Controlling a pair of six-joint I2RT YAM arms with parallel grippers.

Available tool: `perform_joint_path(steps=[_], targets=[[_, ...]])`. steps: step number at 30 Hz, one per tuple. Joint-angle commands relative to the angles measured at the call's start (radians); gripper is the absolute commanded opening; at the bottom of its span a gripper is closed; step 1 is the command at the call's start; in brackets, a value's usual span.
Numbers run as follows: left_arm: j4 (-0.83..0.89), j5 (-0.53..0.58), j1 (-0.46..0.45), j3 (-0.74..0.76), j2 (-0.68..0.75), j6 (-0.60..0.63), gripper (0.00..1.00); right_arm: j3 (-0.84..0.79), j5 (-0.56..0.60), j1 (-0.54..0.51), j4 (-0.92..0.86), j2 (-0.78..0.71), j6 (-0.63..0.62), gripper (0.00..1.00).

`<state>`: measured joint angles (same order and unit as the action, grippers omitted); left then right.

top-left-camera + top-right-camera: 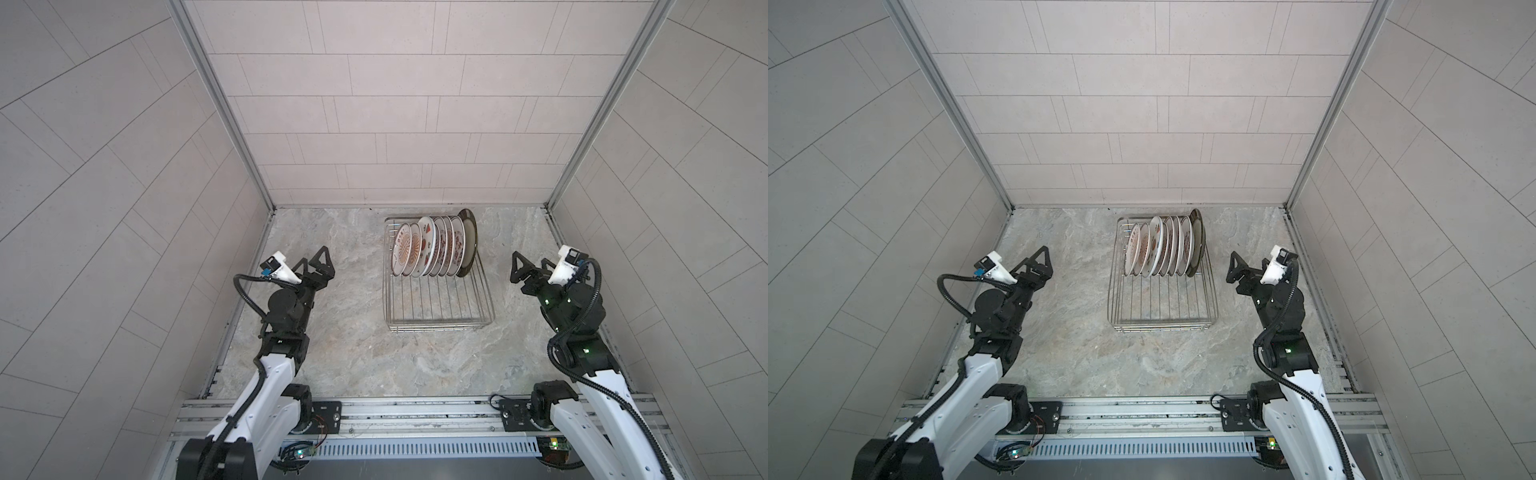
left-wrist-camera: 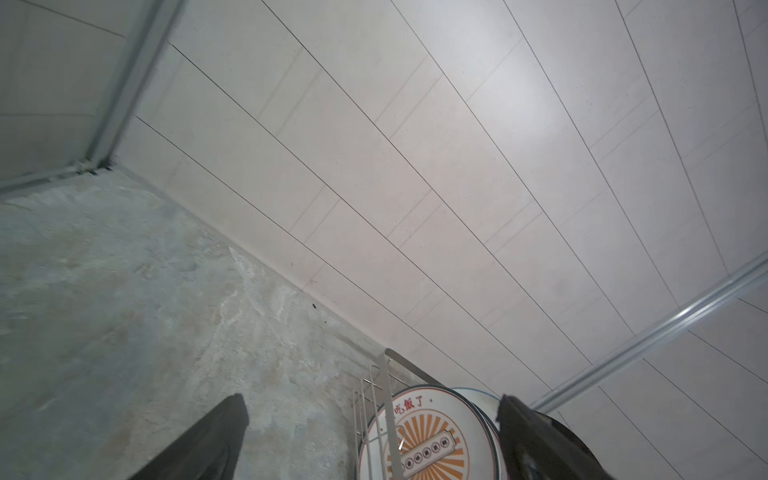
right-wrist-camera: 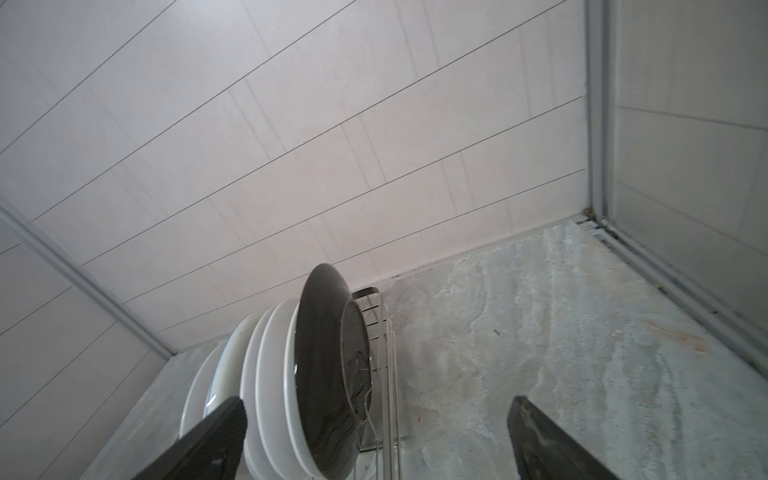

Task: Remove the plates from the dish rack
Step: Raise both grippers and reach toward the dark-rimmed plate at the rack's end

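The dark plate's rim [image 1: 467, 212] stands higher than the white plates at the open end of the row. My right gripper keeps moving closer until its fingers straddle that rim [image 1: 473, 227].
The silver wire dish rack [image 1: 440, 325] [image 1: 1163, 323] stands on the marble top near the back wall. Several white printed plates [image 1: 419, 249] [image 1: 1156, 249] stand upright in its far half, with a dark plate [image 1: 468, 241] [image 1: 1197, 239] at the right end. My left gripper [image 1: 311, 262] [image 1: 1034, 261] hovers open left of the rack, empty. My right gripper [image 1: 530, 266] [image 1: 1246, 268] hovers open to its right, empty. The left wrist view shows a sunburst plate [image 2: 432, 436] behind rack wires [image 2: 384, 399]. The right wrist view shows the dark plate [image 3: 324, 374] backed by white plates [image 3: 270, 374].
Tiled walls close the cell at the back and on both sides. The rack's near half [image 1: 436, 299] holds only bare wires. Marble tabletop [image 1: 357, 353] spreads between the arms and in front of the rack. An aluminium rail [image 1: 415, 409] carries both arm bases at the front.
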<state>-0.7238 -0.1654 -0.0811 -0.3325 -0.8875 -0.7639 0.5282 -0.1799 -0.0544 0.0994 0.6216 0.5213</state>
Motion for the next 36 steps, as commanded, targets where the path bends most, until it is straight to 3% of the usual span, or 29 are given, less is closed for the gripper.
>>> perform_joint_path(steps=[1,9,17,19,23,31,36], targets=[[-0.036,-0.164,-0.031,-0.093,-0.033,-0.051,1.00,0.071,-0.110,-0.026,-0.033,0.037,0.012,1.00],[0.121,-0.078,-0.245,-0.211,-0.085,0.177,1.00,0.246,-0.039,-0.168,-0.107,0.236,-0.104,1.00],[0.149,-0.021,-0.341,-0.286,-0.177,0.186,1.00,0.518,0.339,-0.355,-0.360,0.477,-0.215,0.98],[0.176,0.031,-0.384,-0.315,-0.215,0.217,1.00,0.594,0.415,-0.364,-0.438,0.541,-0.204,0.93],[0.378,0.159,-0.435,-0.423,-0.260,0.300,1.00,0.660,0.427,-0.364,-0.469,0.628,-0.219,0.83],[0.334,0.121,-0.462,-0.466,-0.346,0.306,1.00,0.793,0.565,-0.362,-0.581,0.773,-0.214,0.74],[0.301,0.138,-0.470,-0.473,-0.385,0.301,1.00,0.836,0.534,-0.336,-0.595,0.845,-0.211,0.68]])
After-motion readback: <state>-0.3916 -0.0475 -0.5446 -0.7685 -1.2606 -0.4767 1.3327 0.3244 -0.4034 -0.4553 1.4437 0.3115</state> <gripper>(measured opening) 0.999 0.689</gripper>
